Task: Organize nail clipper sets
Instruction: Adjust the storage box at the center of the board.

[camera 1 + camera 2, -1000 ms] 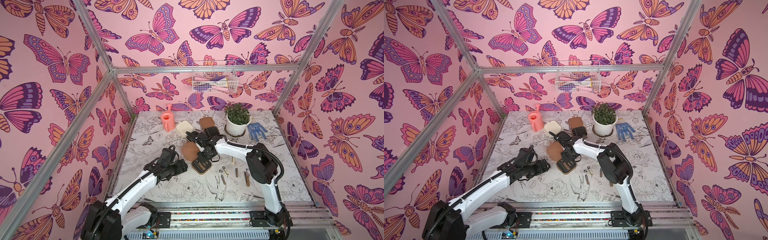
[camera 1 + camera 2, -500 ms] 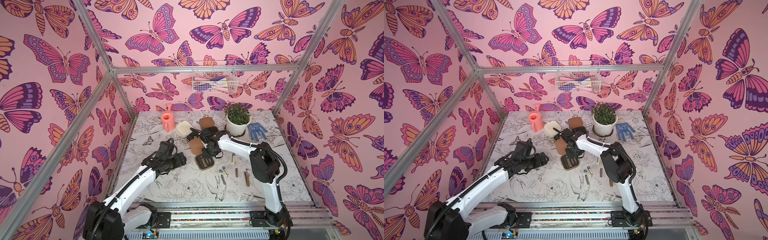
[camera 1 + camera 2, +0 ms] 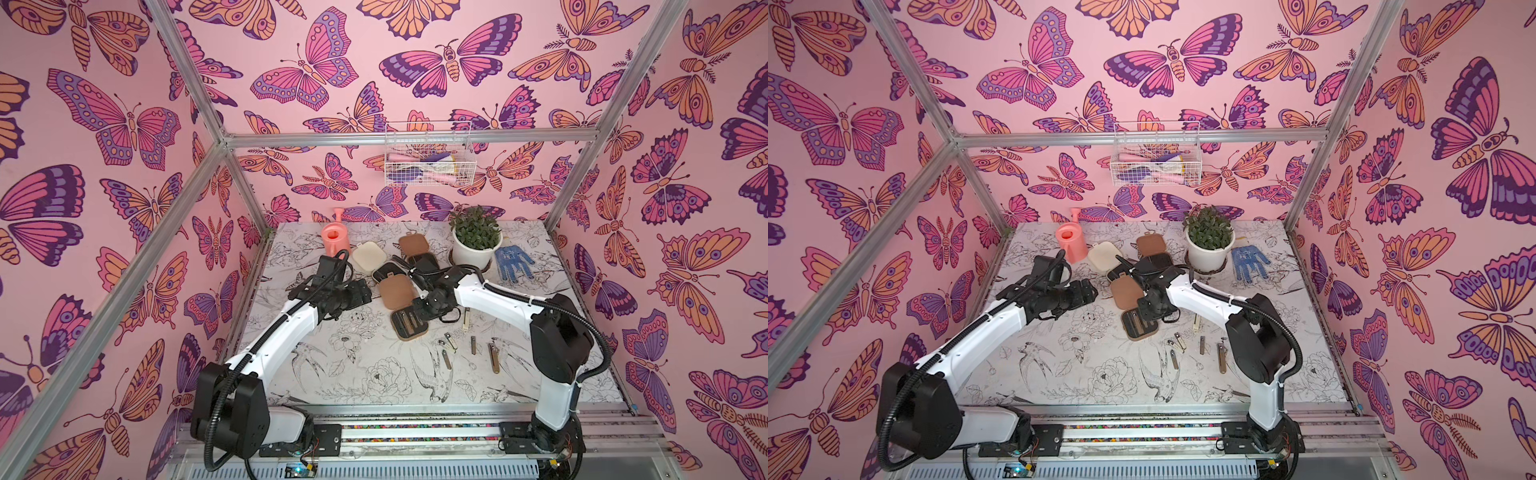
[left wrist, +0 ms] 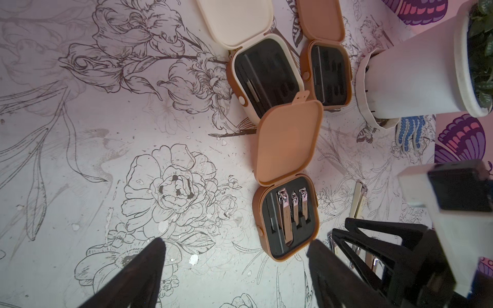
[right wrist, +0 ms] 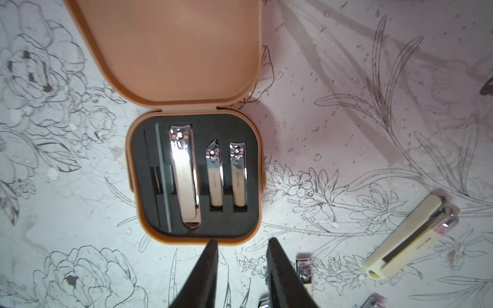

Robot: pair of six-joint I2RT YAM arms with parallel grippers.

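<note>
Next, my right gripper turns the case [image 3: 407, 324] until its lid faces my left gripper for closing, because the near tan case's lid [image 3: 396, 293] points toward the back.
Three nail clipper sets lie open mid-table. The nearest tan case [image 3: 409, 324] has its lid [image 3: 397, 291] flat; its black tray [image 5: 194, 176] holds three metal clippers and a file. Behind it are a cream case [image 3: 368, 255] and a second tan case [image 3: 413, 245], both showing black trays in the left wrist view. My right gripper [image 5: 241, 241] hovers just off the near case's front rim, open, with nothing between its fingers. My left gripper [image 4: 236, 241] hangs wide open and empty to the left of that case [image 4: 286, 216]. Several loose clippers [image 3: 473, 345] lie on the table, including a cream one [image 5: 408, 237].
A pink watering can [image 3: 334, 239] stands at the back left. A potted plant [image 3: 476, 241] and a blue dotted glove [image 3: 513, 262] are at the back right. A wire basket [image 3: 428, 160] hangs on the back wall.
My right gripper has drawn back off the near tan case's tray and its jaws have parted wider. My left gripper has moved farther toward the back, still open.
</note>
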